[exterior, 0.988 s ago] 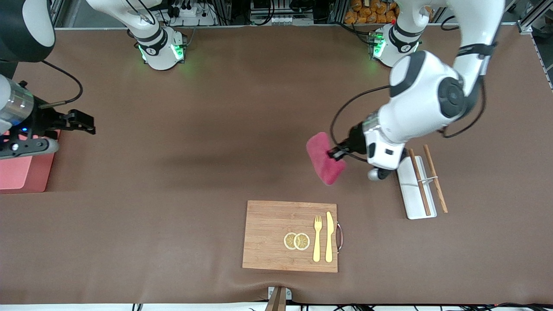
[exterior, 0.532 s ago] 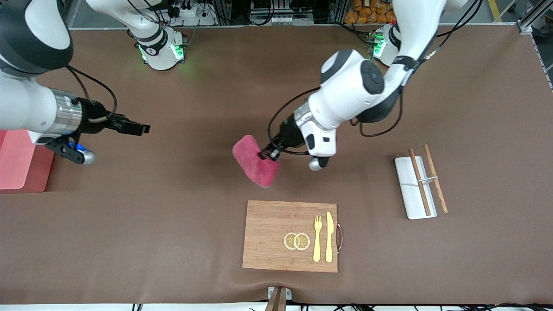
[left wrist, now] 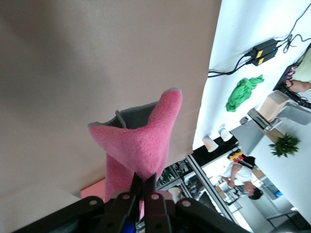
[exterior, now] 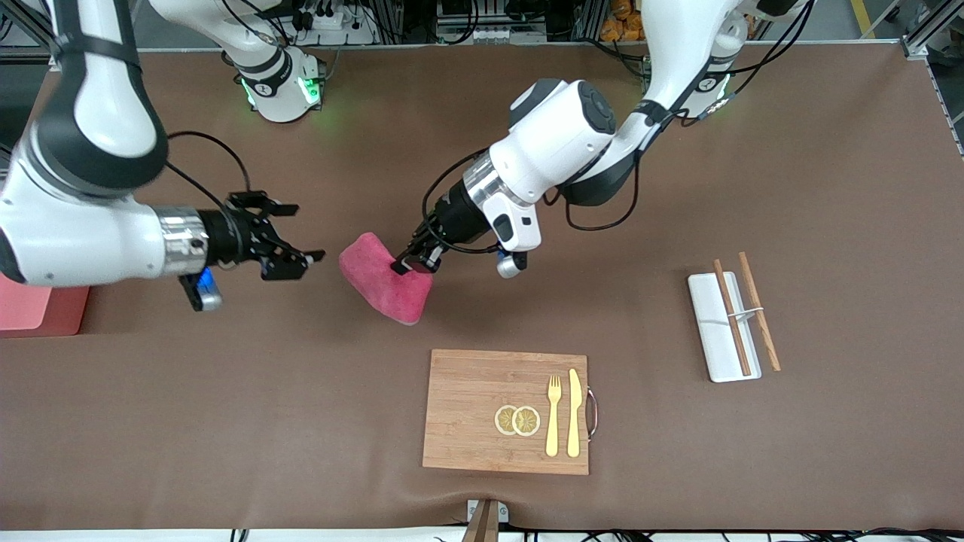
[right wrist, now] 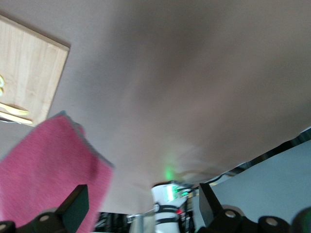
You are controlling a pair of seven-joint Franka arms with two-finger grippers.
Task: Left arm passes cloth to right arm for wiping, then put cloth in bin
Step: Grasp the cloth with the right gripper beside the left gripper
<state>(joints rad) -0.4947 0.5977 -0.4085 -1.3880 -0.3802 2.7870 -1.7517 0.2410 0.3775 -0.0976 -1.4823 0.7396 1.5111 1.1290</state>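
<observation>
The magenta cloth's loose end sticks out wide from the pinch. So the cloth will keep a puckered fold when my right gripper carries it.
The magenta cloth hangs in the air over the bare middle of the table, pinched at one edge by my left gripper, which is shut on it. In the left wrist view the cloth rises folded from the closed left gripper. My right gripper is open and level with the cloth, a short gap from its free end, not touching it. In the right wrist view the cloth sits beside one finger of the open right gripper. The salmon-pink bin stands at the right arm's end of the table, mostly hidden by that arm.
A wooden cutting board with lemon slices, a fork and a knife lies nearer to the front camera than the cloth. A narrow white tray with chopsticks lies toward the left arm's end.
The left arm has carried the cloth from beside the white tray toward the right arm's end. The right arm has swung from over the bin toward the cloth, its gripper staying open.
</observation>
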